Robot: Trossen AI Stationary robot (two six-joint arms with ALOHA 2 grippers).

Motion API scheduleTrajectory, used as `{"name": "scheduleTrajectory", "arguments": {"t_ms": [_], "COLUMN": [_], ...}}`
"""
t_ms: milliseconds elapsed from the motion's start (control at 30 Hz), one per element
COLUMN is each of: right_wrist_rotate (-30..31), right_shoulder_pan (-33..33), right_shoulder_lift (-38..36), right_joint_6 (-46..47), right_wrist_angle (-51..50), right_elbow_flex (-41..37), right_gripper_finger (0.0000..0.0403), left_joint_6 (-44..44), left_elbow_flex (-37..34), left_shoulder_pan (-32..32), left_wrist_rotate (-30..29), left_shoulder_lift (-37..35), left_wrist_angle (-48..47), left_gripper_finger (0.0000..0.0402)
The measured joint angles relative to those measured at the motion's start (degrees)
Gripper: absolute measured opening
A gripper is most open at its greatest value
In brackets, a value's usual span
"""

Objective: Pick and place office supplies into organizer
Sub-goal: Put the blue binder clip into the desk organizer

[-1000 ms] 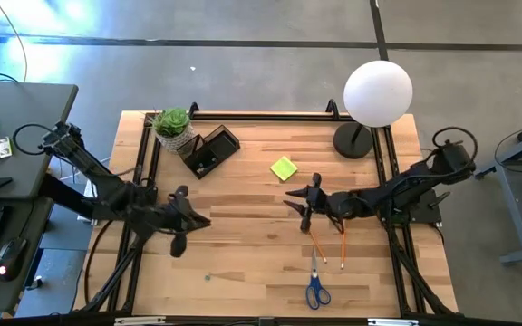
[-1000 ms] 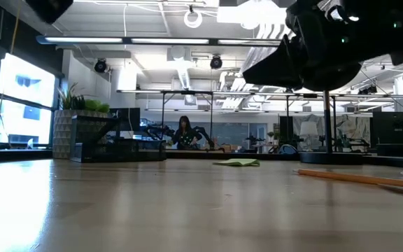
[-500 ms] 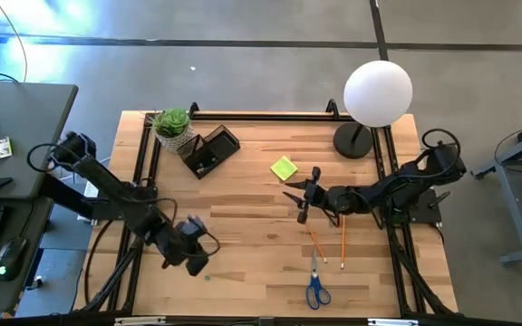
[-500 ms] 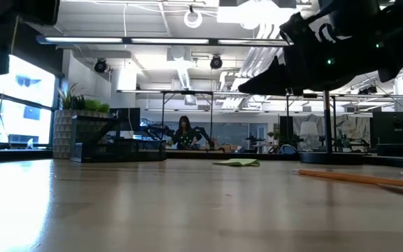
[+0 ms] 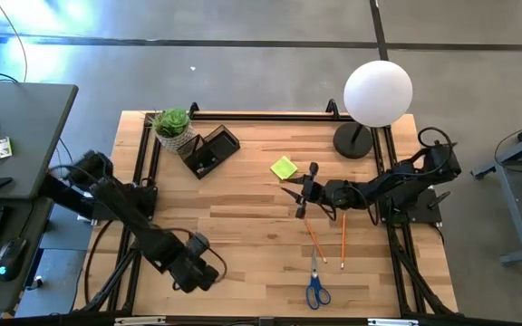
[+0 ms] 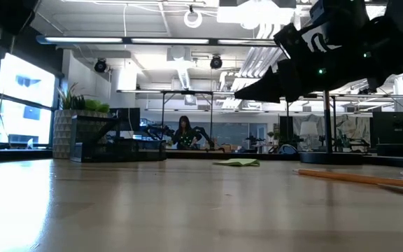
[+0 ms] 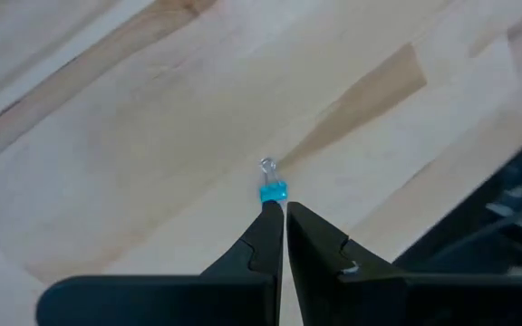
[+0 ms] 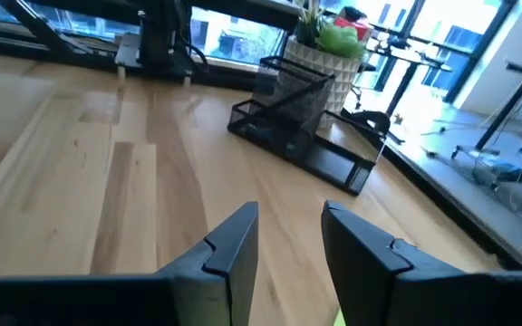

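My left gripper is closed with the blue piece lying (image 7: 273, 190) beyond the ends of its fingers, so I should open it and lower the fingers on both sides of that blue piece before lifting.
A tiny blue piece (image 7: 273, 191) with a clear tip lies on the table near its front edge. My left gripper (image 7: 283, 208) points down at it, shut; in the high view this gripper (image 5: 205, 272) is at the front left. Above the table's middle my right gripper (image 5: 299, 196) stands open with nothing between its fingers, just beside the yellow-green sticky pad (image 5: 284, 167). Two pencils (image 5: 315, 243) and blue-handled scissors (image 5: 316, 288) lie flat in front of it. The dark organizer (image 5: 210, 150) stands at the far left. My left gripper has its shut fingertips (image 7: 270, 215) toward the blue piece (image 7: 275, 194), coming from above and pointing steeply down. Whether they touch it I cannot tell. The piece lies on the table.
A potted plant (image 5: 172, 125) stands beside the organizer. A white globe lamp (image 5: 378, 92) on a black base (image 5: 353, 140) is at the far right. Bare wood stretches between the two arms.
My left gripper has swung toward the table's near edge and gone down, rolling and tipping until it points down at the blue piece. My right gripper has shifted a little toward the far edge, nearer the sticky pad. No object has moved.
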Motion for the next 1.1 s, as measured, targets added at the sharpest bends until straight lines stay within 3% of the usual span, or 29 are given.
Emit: {"name": "scheduleTrajectory", "arguments": {"t_ms": [233,533,667,867,1100], "right_wrist_rotate": [-7.3,-8.5,-8.3,-8.2,-8.3], "right_shoulder_pan": [-3.1,-1.3,-1.3,-1.6,-1.6], "right_shoulder_lift": [0.0,0.0,0.0,0.0,0.0], "right_joint_6": [0.6,2.7,2.6,2.6,2.6], "right_wrist_angle": [1.3,-1.0,-0.6,-1.2,-2.1], "right_elbow_flex": [0.0,0.0,0.0,0.0,0.0], "right_gripper_finger": [0.0117,0.0117,0.0117,0.0117,0.0117], "left_joint_6": [5.0,0.3,-1.4,-6.0,-7.0], "left_elbow_flex": [13.4,16.2,16.2,15.2,12.5], "left_shoulder_pan": [0.0,0.0,0.0,0.0,0.0], "left_wrist_rotate": [1.1,2.5,1.9,1.2,0.8], "left_shoulder_lift": [11.6,15.9,16.1,16.0,16.0], "left_wrist_angle": [-8.8,-12.0,-10.6,-13.4,-6.2], "left_gripper_finger": [0.0032,0.0172,0.0206,0.0198,0.0154]}}
